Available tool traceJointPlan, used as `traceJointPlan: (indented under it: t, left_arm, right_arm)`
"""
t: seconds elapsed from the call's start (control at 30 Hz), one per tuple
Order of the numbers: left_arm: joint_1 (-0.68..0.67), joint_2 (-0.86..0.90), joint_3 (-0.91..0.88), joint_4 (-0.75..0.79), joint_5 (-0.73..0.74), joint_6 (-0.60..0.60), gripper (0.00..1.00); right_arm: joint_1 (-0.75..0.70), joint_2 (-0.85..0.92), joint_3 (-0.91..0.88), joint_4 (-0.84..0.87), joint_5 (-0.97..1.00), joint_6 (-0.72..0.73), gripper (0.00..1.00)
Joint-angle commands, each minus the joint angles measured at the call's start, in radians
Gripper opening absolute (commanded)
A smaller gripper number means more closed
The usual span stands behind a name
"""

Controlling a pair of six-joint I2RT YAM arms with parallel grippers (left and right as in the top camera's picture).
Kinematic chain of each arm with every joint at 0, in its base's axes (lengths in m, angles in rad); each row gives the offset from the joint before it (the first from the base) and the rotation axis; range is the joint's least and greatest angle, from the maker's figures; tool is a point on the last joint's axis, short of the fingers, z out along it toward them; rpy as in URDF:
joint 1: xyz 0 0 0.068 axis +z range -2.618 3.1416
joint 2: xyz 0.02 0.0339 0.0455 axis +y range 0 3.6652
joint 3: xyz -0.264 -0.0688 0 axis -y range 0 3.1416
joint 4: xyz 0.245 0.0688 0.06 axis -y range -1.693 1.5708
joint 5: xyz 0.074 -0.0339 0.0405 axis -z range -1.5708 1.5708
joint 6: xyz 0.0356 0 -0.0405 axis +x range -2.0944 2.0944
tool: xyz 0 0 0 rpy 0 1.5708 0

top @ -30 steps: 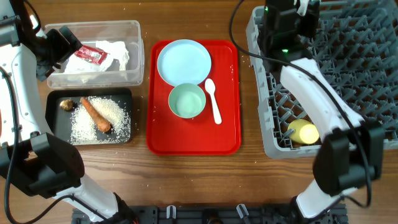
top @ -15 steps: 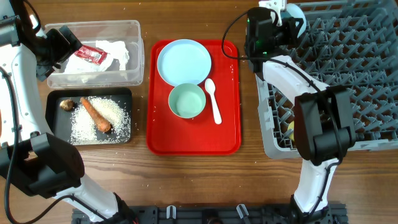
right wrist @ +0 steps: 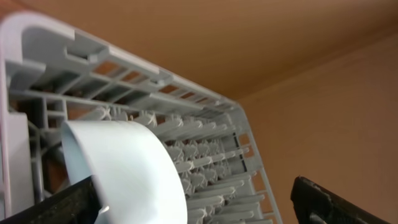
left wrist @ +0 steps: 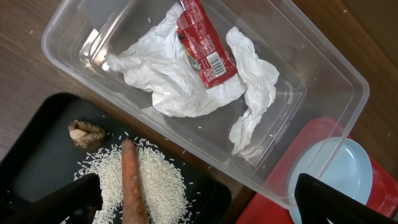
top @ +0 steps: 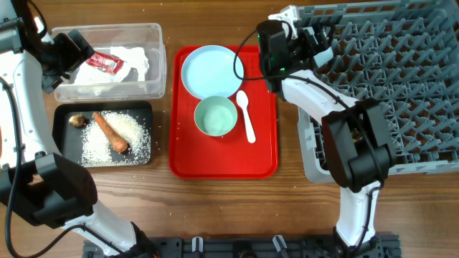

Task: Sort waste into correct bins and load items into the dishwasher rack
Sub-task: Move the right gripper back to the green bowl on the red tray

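Note:
The pale blue bowl (top: 324,57) is standing on edge among the rack's wires, so my right gripper should keep going to the pale green bowl (top: 216,116) and close on its rim.
In the right wrist view a pale blue bowl (right wrist: 127,171) stands on edge among the pegs of the grey dishwasher rack (right wrist: 205,134). My right gripper (right wrist: 199,208) is open around it, and the bowl rim lies close to the left finger (right wrist: 65,204). From overhead the right gripper (top: 315,37) sits at the far left corner of the rack (top: 401,86). My left gripper (left wrist: 199,205) hangs open and empty over the clear tub (left wrist: 323,81), which holds the white napkin (left wrist: 180,81) and the red wrapper (left wrist: 205,43). The left gripper (top: 75,51) is at the tub's left end.
The red tray (top: 222,161) carries a pale blue plate (top: 211,70), a pale green bowl (top: 215,116) and a white spoon (top: 246,115). The black tray (top: 68,150) holds a carrot piece (top: 109,131), a brown lump (top: 76,120) and rice (top: 133,129).
The right arm swung left toward the rack's far left corner. Its gripper opened and let go of the pale blue bowl in the rack. The left arm stayed still.

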Motion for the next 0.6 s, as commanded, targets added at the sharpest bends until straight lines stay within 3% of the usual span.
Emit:
traceJointPlan:
  t: [0.0,0.17,0.27,0.37,0.47,0.57]
  left_arm:
    - [0.004,-0.016,0.002,0.0,-0.006,-0.009,1.0]
    - [0.004,-0.016,0.002,0.0,-0.006,-0.009,1.0]
    - [0.004,-0.016,0.002,0.0,-0.006,-0.009,1.0]
    - [0.004,-0.016,0.002,0.0,-0.006,-0.009,1.0]
    - [0.004,-0.016,0.002,0.0,-0.006,-0.009,1.0]
    - [0.004,-0.016,0.002,0.0,-0.006,-0.009,1.0]
  right_arm:
    - [0.024,-0.016,0.005,0.093,0.089,0.012,1.0]
    - [0.134,-0.055,0.005,0.133,0.137,0.045,1.0]
    - [0.218,-0.058,0.005,-0.009,-0.014,0.18,1.0]
    - [0.263,-0.12,0.005,-0.275,-0.328,0.42,1.0]
    - [0.255,-0.289,0.005,-0.525,-0.74,0.742,1.0]
    - [0.229,-0.417,0.005,-0.712,-0.959,0.998,1.0]
